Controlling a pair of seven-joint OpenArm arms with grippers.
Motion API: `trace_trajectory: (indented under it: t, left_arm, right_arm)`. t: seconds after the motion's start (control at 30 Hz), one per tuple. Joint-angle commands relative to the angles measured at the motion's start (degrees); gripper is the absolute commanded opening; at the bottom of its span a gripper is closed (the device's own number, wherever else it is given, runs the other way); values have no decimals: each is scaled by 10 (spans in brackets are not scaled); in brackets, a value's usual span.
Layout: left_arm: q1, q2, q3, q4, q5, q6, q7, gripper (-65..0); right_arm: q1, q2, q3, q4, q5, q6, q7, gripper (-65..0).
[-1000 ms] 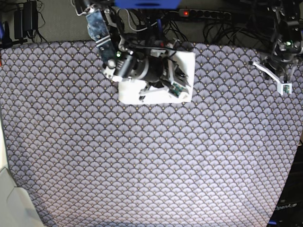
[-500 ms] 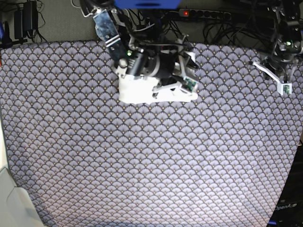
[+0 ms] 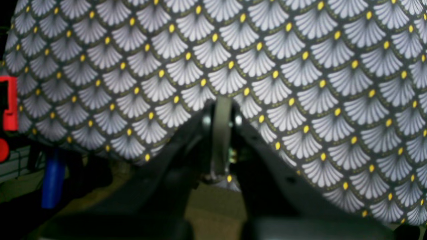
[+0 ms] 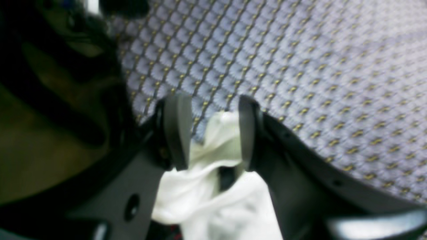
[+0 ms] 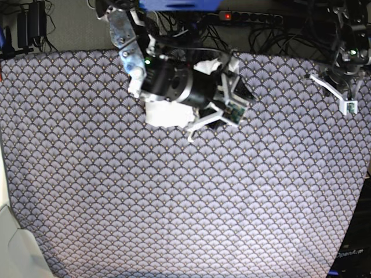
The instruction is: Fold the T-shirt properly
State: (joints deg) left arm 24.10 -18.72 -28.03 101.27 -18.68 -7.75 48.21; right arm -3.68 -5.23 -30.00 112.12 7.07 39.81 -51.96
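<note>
The T-shirt's loose end [image 4: 222, 130] is rumpled and sticks out past a dark gap, so next my right gripper will slide over the shirt to my right, then sweep left across the loose end to flatten it.
The T-shirt [image 5: 165, 114] lies as a compact white folded bundle at the far middle of the patterned tablecloth [image 5: 185, 202], mostly hidden under my right arm. My right gripper [image 5: 215, 110] hovers over the bundle's right end. In the right wrist view, the right gripper [image 4: 211, 130] has its jaws apart, and a loose ridge of the T-shirt [image 4: 217, 156] stands up between the fingers. My left gripper [image 5: 316, 79] hangs at the far right edge of the table, away from the shirt. In the left wrist view, the left gripper [image 3: 222, 133] is shut with nothing in it.
A power strip [image 5: 249, 17] and tangled cables run behind the table's far edge. A pale object [image 5: 11, 243] sits off the near left corner. A red part [image 3: 8, 103] and a blue part [image 3: 53, 176] lie beyond the cloth's edge by the left gripper.
The right gripper's jaws have spread apart over the shirt's right end, and the right arm has turned and shifted right above the bundle. The left arm has stayed still.
</note>
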Motion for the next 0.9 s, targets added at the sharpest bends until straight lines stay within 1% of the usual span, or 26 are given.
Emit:
trace_trajectory:
  t: [0.0,0.07,0.17,0.3,0.43,0.63,0.73,0.87]
  left_arm:
    - [-1,-8,-5,8,-1,1,-7,-646]
    - [-1,-8,-5,8,-1,1,-6,-646]
    - [-1,-8,-6,8,-1,1,-5,-646]
    - [-1,-8,-7,8,-1,1,-4,-646]
    - [0,-8,-7,8,-1,1,-3,-646]
    - [1,3,-8,8,3,1,-3,-646]
    - [10,3,-8,8,0,1,-8,-646]
    - [8,3,-7,8,0,1,-8,-646]
  right_arm:
    - [5,-4,4,7,5,2,5,-400]
    - [4,-3,14,-8,5,2,8,-400]
    - [6,9,15,-53,5,2,12,-400]
    - [9,24,15,-100,5,2,67,-400]
    - [20,25,24,-147,4,2,94,-400]
    - [54,24,60,-218,4,2,110,-400]
    - [61,28,79,-220,4,2,113,-400]
    - [67,32,77,-213,5,2,108,-400]
